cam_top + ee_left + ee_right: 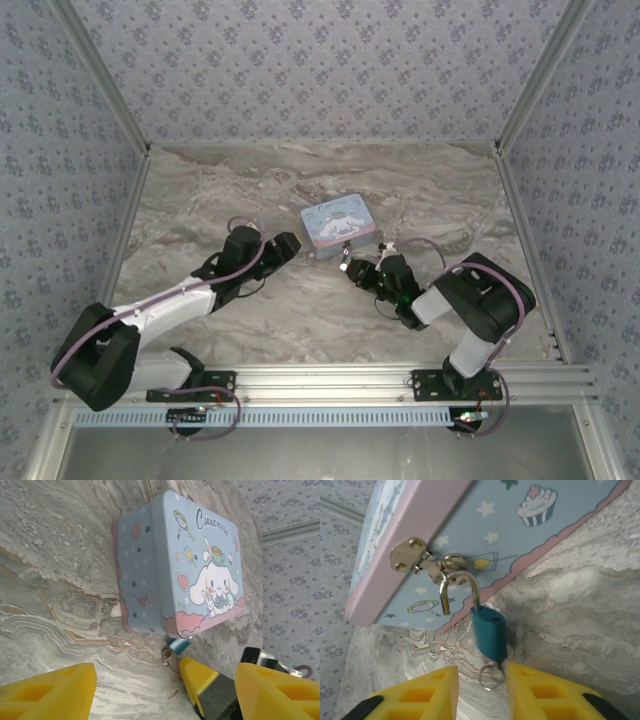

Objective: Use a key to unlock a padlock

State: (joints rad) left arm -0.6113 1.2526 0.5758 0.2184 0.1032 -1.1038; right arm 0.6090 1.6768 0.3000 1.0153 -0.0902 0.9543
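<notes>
The padlock's open shackle is hanging through the hasp, so my right gripper should leave the key ring and grab the shackle to unhook the padlock.
The tiny blue padlock hangs from the hasp on the side of the light-blue cartoon tin. Its thin metal shackle has one leg free of the body. The key sits in the padlock's underside, and its ring hangs between the yellow fingers of my right gripper. That gripper is open, with a gap on the ring's left. From the left wrist, the padlock shows at the tin's near corner. My left gripper is open beside it and holds nothing.
The tin lies mid-table on the marble top, with my left gripper to its left and my right gripper just below it. Patterned walls close in the back and both sides.
</notes>
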